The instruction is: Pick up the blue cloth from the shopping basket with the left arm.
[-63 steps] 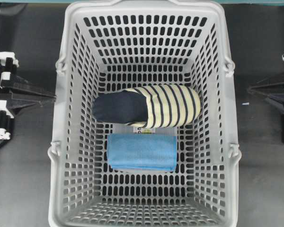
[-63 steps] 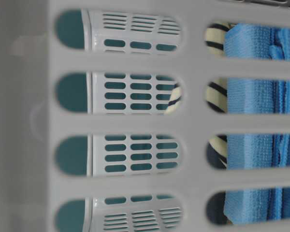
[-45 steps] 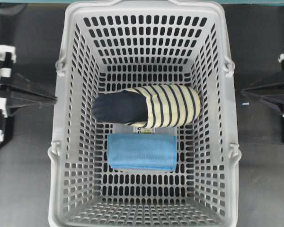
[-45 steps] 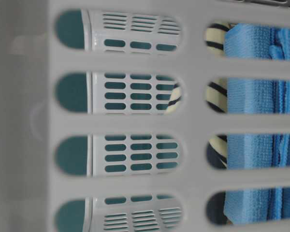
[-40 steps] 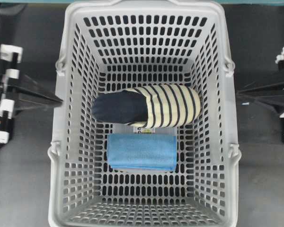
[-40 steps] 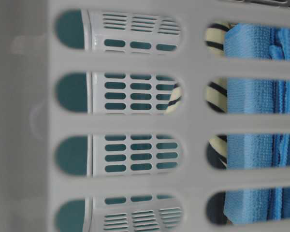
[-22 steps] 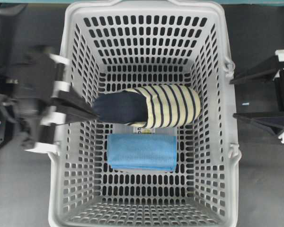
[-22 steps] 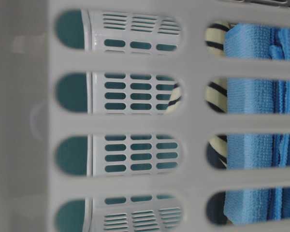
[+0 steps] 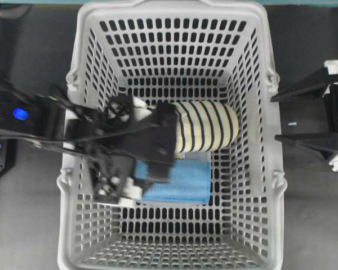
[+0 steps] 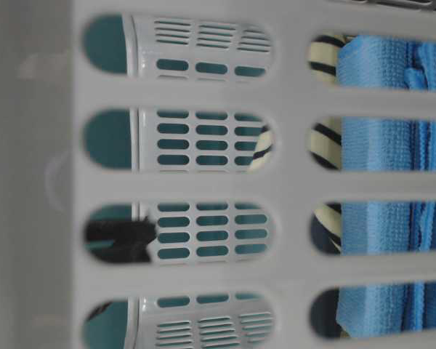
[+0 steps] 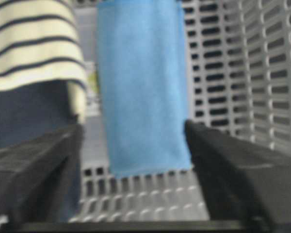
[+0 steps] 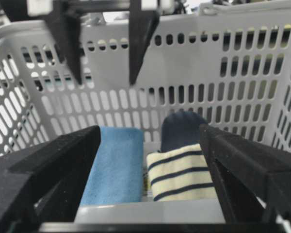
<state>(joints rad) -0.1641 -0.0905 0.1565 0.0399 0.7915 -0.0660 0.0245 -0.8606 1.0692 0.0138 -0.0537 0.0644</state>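
The blue cloth (image 9: 181,181) should uncover more of the clear box when I lift it, because a labelled part of the box (image 9: 186,156) shows beside the cloth.
The blue cloth (image 9: 186,183) lies flat in the grey shopping basket (image 9: 169,8), just in front of the striped slipper (image 9: 205,126). My left arm reaches over the basket's left wall. The left gripper (image 9: 152,157) hangs open above the cloth's left end. In the left wrist view its two fingers stand either side of the cloth (image 11: 140,82), the left gripper (image 11: 133,126) holding nothing. From the right wrist the left gripper (image 12: 105,80) shows high above the cloth (image 12: 116,165). My right gripper (image 9: 274,117) is open outside the basket's right rim.
The slipper (image 11: 34,43) lies close beside the cloth, its navy heel under my left arm. A clear box (image 11: 89,97) with a label sits under the cloth. Slotted basket walls (image 10: 43,182) enclose everything. A black part of the left arm (image 10: 120,236) shows through a slot.
My left arm swung from outside the basket over its left wall to above the cloth's left end, and its jaws opened. The right gripper opened and then stayed put.
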